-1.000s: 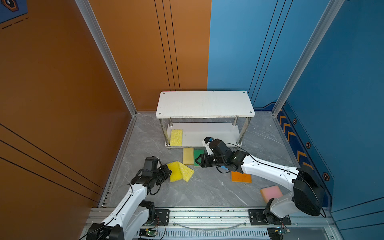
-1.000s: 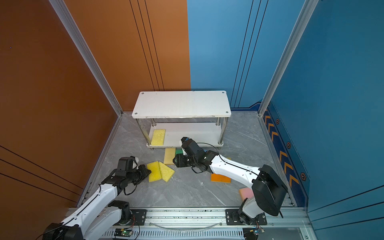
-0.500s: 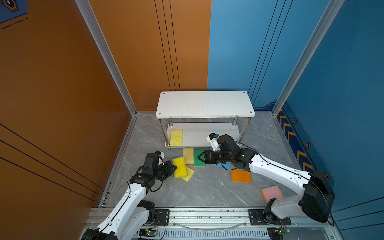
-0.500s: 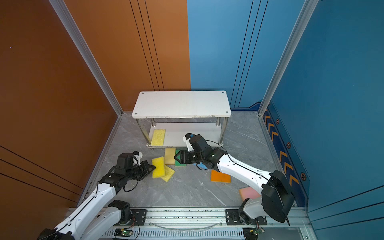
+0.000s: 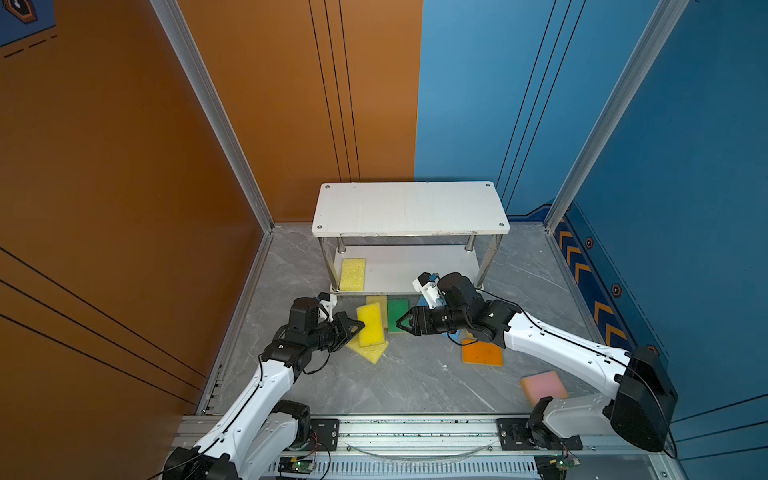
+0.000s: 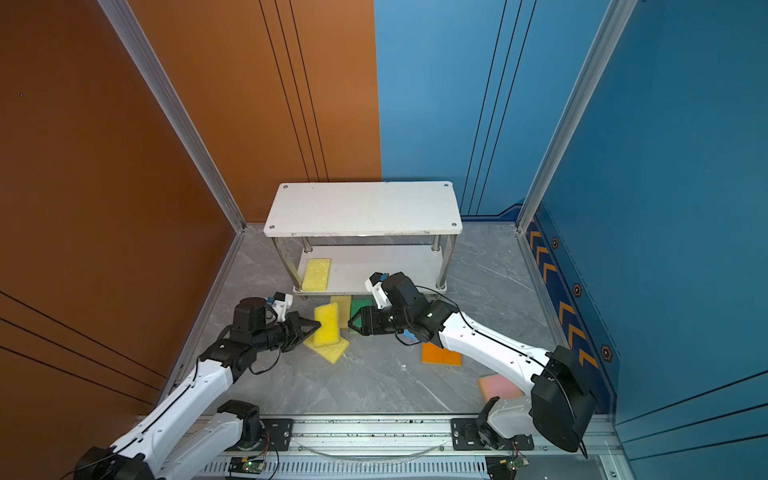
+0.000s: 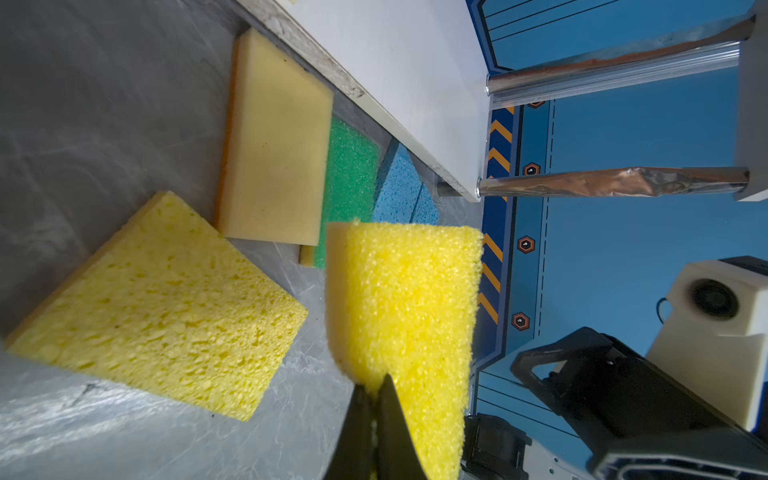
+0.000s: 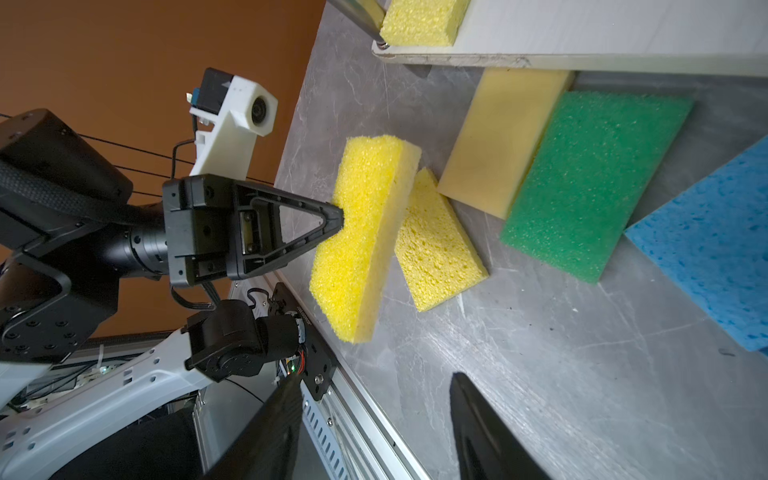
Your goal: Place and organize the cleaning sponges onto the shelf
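My right gripper should keep going toward the sponge's near corner [image 8: 362,329] and close there, as the held yellow sponge's free edge [image 5: 381,323] faces its open fingers.
My left gripper [image 5: 360,325] [image 7: 374,382] is shut on the edge of a yellow sponge [image 5: 370,324] [image 8: 365,232], which it holds roughly flat above the floor. Facing it from the right, my right gripper [image 5: 400,323] [image 8: 374,380] is open and empty. Under the held sponge a second yellow sponge [image 5: 372,353] lies flat. Beige [image 5: 376,300], green [image 5: 397,314] and blue [image 8: 706,257] sponges lie in front of the white shelf [image 5: 409,210]. Another yellow sponge [image 5: 352,274] rests at the left end of the shelf's lower board.
An orange sponge [image 5: 482,352] lies on the grey floor under my right arm, and a pink one [image 5: 544,386] sits near that arm's base. Orange and blue walls close in the sides and back. A metal rail [image 5: 415,428] runs along the front.
My left gripper has lifted the yellow sponge off the floor, kept it roughly flat and carried it right. The right gripper's jaws have opened wider and its arm has shifted.
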Controlling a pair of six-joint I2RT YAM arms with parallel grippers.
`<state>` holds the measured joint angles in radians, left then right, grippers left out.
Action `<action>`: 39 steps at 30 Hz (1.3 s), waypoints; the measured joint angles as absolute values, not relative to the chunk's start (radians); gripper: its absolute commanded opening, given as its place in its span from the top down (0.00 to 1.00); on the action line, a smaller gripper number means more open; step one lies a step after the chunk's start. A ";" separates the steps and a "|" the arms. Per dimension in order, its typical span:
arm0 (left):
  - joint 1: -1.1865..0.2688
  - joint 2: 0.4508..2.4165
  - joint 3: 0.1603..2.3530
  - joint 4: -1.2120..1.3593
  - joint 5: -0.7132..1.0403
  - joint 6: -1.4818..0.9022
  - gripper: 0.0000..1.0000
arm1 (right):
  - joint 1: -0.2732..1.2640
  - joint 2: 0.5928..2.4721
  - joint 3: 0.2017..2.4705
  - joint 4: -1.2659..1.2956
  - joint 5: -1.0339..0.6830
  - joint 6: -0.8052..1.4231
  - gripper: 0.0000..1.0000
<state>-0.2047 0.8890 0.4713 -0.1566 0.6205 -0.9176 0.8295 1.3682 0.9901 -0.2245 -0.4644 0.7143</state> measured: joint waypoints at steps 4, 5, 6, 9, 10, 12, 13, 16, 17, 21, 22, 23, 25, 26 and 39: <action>-0.211 0.895 0.477 -0.140 0.639 -0.929 1.00 | 0.852 1.377 0.984 -0.193 -0.486 0.733 0.41; -0.215 0.896 0.479 -0.139 0.641 -0.933 1.00 | 0.858 1.382 0.984 -0.183 -0.492 0.736 0.41; -0.218 0.896 0.482 -0.137 0.642 -0.935 1.00 | 0.862 1.386 0.984 -0.177 -0.495 0.737 0.41; -0.232 0.897 0.492 -0.129 0.642 -0.944 1.00 | 0.879 1.405 0.984 -0.151 -0.503 0.745 0.41; -0.237 0.898 0.496 -0.127 0.641 -0.949 1.00 | 0.885 1.412 0.984 -0.141 -0.506 0.749 0.41; -0.250 0.899 0.504 -0.121 0.640 -0.955 1.00 | 0.892 1.423 0.982 -0.125 -0.508 0.759 0.42; -0.258 0.900 0.507 -0.119 0.640 -0.959 1.00 | 0.896 1.428 0.982 -0.117 -0.511 0.762 0.42; -0.278 0.904 0.512 -0.114 0.638 -0.967 1.00 | 0.904 1.437 0.975 -0.088 -0.517 0.771 0.44; -0.284 0.905 0.513 -0.114 0.636 -0.968 1.00 | 0.905 1.438 0.973 -0.082 -0.517 0.773 0.45; -0.299 0.906 0.513 -0.114 0.628 -0.977 1.00 | 0.910 1.438 0.965 -0.074 -0.516 0.782 0.48; -0.303 0.906 0.513 -0.114 0.625 -0.978 1.00 | 0.910 1.438 0.964 -0.074 -0.514 0.783 0.48; -0.304 0.906 0.513 -0.114 0.623 -0.978 1.00 | 0.910 1.438 0.962 -0.074 -0.513 0.783 0.50; -0.310 0.907 0.513 -0.113 0.615 -0.979 1.00 | 0.910 1.438 0.957 -0.075 -0.504 0.786 0.54; -0.313 0.908 0.514 -0.113 0.612 -0.980 1.00 | 0.910 1.438 0.955 -0.075 -0.500 0.788 0.55; -0.323 0.920 0.524 -0.110 0.598 -0.989 1.00 | 0.910 1.438 0.950 -0.078 -0.463 0.786 0.75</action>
